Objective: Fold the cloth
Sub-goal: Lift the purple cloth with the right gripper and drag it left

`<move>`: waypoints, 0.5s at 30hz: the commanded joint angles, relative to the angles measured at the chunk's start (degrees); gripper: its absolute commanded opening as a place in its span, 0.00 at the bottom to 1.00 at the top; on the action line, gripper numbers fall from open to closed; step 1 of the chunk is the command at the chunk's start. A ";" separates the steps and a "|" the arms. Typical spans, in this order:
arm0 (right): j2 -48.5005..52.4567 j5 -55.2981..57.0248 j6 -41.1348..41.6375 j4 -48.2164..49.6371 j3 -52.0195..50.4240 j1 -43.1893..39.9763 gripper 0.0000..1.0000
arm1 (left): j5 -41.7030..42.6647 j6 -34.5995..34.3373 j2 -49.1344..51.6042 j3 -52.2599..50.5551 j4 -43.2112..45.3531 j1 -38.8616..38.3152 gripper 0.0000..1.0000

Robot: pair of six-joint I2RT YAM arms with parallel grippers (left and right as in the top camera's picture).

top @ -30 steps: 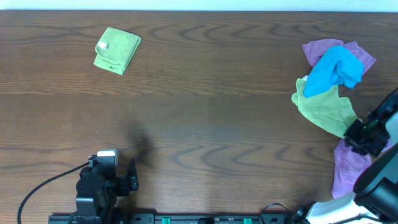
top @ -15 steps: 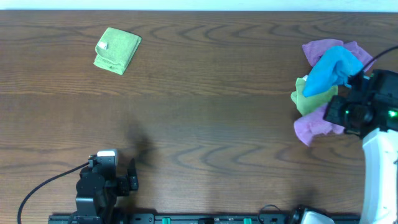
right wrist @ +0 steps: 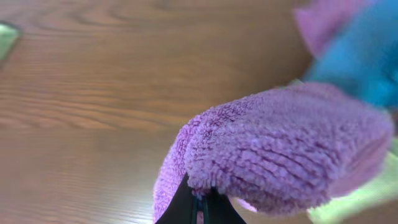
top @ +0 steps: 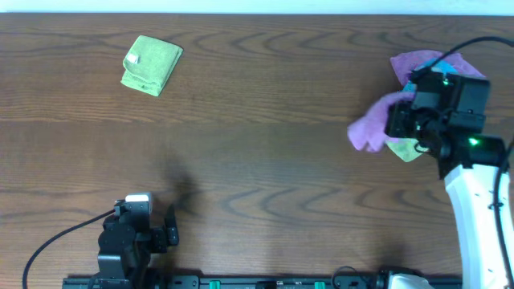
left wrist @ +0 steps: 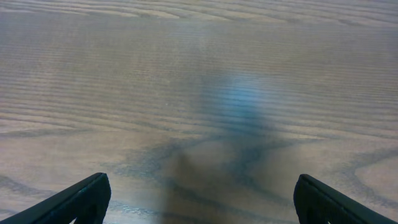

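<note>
The lilac-purple cloth (top: 371, 128) hangs clear of the blue cloth, so my right gripper carries on moving toward the open wood in the middle (top: 264, 144) and lets go there.
The lilac-purple cloth (top: 371, 127) hangs bunched from my right gripper (top: 399, 122) at the right side of the table, lifted off the wood. In the right wrist view the cloth (right wrist: 280, 149) fills the lower middle and my right gripper (right wrist: 199, 202) is shut on its edge. My left gripper (left wrist: 199, 202) is open and empty over bare wood; in the overhead view it (top: 170, 227) sits at the front left.
Behind the right gripper lie another purple cloth (top: 418, 63), a bright blue cloth (right wrist: 364, 56) and a yellow-green cloth (top: 407, 150). A folded yellow-green cloth (top: 150, 64) lies at the back left. The table's far edge runs along the top.
My right gripper has carried the lilac cloth up and to the left, from the front right corner across the pile of cloths. The left arm has not moved.
</note>
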 commanded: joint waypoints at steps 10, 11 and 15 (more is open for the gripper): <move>8.63 -12.00 0.13 5.46 0.48 20.74 0.01 | -0.24 1.03 -0.33 0.04 0.11 0.24 0.95; 9.79 -11.96 0.28 6.03 0.48 22.88 0.01 | -0.24 1.03 -0.33 0.04 0.11 0.24 0.95; 13.81 -7.72 0.76 8.83 0.48 29.07 0.02 | -0.24 1.03 -0.33 0.04 0.11 0.24 0.95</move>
